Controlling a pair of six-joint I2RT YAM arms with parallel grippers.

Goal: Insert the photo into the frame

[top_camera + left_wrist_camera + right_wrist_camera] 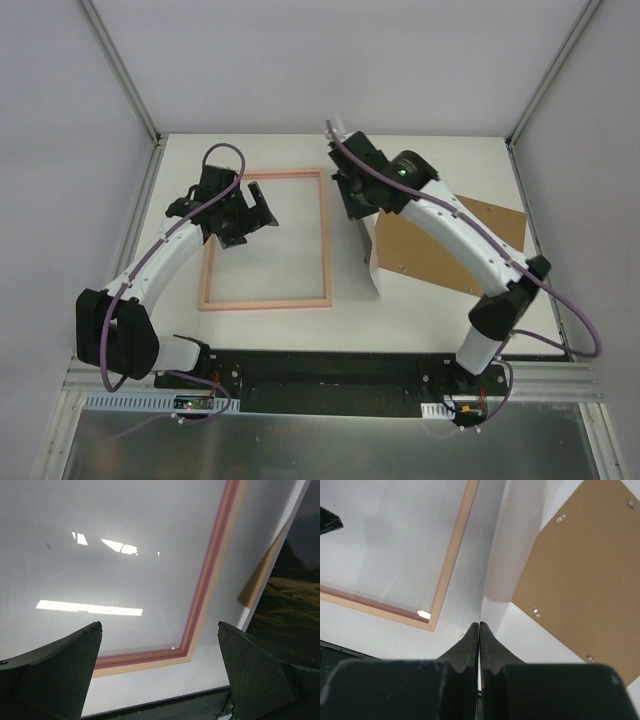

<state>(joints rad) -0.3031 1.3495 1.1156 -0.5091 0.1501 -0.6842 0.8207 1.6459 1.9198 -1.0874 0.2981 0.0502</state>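
I should next move the photo's top edge across with my right gripper until the photo covers the open frame [280, 250], which the photo's hill picture [292, 592] faces, then release.
The frame [325, 240] lies flat on the white table, left of centre, with its pale peach rim [200, 595] up and a pink inner edge. My left gripper [262, 205] hovers over the frame's far left part, open, with nothing between its fingers [159, 626]. My right gripper [352, 200] is shut on the top edge of the photo [377, 265], which hangs nearly upright just right of the frame. The left wrist view shows the photo's hill picture side [290, 600]. In the right wrist view the photo's white back [512, 555] runs away from my shut right gripper [479, 624], beside the frame [452, 555].
A plain brown backing board [440, 250] with small metal clips lies flat on the table right of the photo [585, 570]. White walls with metal corner posts enclose the table on three sides. The arm bases sit on a black strip at the near edge.
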